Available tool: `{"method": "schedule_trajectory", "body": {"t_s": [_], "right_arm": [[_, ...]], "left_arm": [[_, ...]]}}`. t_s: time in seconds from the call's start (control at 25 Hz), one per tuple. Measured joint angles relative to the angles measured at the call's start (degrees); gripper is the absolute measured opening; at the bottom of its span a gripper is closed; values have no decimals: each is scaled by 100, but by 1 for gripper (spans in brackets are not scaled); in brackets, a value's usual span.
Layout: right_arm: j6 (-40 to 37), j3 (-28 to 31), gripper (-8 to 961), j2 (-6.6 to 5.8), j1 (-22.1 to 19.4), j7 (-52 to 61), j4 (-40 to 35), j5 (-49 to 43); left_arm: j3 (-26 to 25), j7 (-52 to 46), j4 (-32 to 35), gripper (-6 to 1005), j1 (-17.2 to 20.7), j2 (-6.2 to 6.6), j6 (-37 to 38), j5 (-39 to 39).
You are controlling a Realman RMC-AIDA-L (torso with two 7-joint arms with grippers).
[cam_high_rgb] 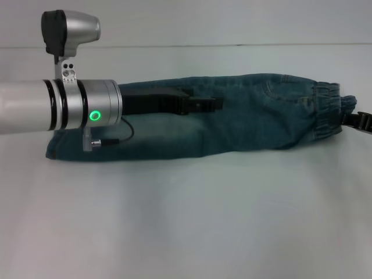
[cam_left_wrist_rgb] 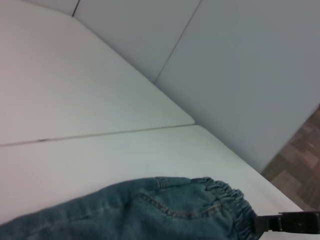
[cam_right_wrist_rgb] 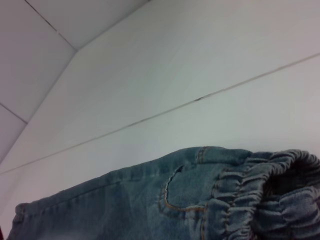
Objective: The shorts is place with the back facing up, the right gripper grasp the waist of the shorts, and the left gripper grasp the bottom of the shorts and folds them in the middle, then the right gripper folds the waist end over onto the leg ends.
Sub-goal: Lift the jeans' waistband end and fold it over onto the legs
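Note:
The middle of the jeans (cam_high_rgb: 206, 129) is loose below the robot's left gripper, so next the left gripper pushes the denim down there (cam_high_rgb: 228, 123) before the right gripper raises the jeans' waist.
The blue denim jeans (cam_high_rgb: 250, 116) lie folded lengthwise on the white table, front pocket up. The puckered waist (cam_high_rgb: 325, 110) is at the right and the leg ends (cam_high_rgb: 58, 148) at the left. My left gripper (cam_high_rgb: 212, 105), on its silver wrist with the green light, reaches over the middle of the jeans, well above the denim. My right gripper (cam_high_rgb: 360, 120) is at the right edge of the view, shut on the tip of the waist. The left wrist view shows the waist (cam_left_wrist_rgb: 235, 200) with the right gripper (cam_left_wrist_rgb: 290, 222) at it. The right wrist view shows the waist (cam_right_wrist_rgb: 260, 185) bunched close up.
The white table (cam_high_rgb: 186, 221) spreads in front of the jeans. A seam (cam_right_wrist_rgb: 200, 99) crosses the tabletop behind them. A pale wall (cam_left_wrist_rgb: 240, 75) rises beyond the far edge, with brown floor (cam_left_wrist_rgb: 300, 170) past the table's corner.

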Motion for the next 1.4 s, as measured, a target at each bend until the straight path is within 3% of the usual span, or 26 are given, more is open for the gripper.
{"method": "schedule_trajectory", "body": {"t_s": [0.44, 0.56, 0.88, 1.2, 1.4], "right_arm": [[-70, 34, 45, 22, 28, -150, -32, 36], [-99, 56, 44, 23, 14, -233, -33, 125], [-198, 134, 48, 111, -165, -274, -296, 257], [-263, 294, 52, 204, -299, -275, -536, 262], [-286, 345, 55, 180, -284, -275, -544, 269]], "left_arm": [[315, -38, -241, 871, -37, -55, -502, -276], [445, -41, -323, 812, -69, -57, -808, -424], [1317, -42, -827, 655, -498, -66, -2011, -870], [2566, -215, -1038, 185, -756, -64, -3238, -1470], [3364, -536, -1050, 32, -766, -61, -4005, -1624]]}}
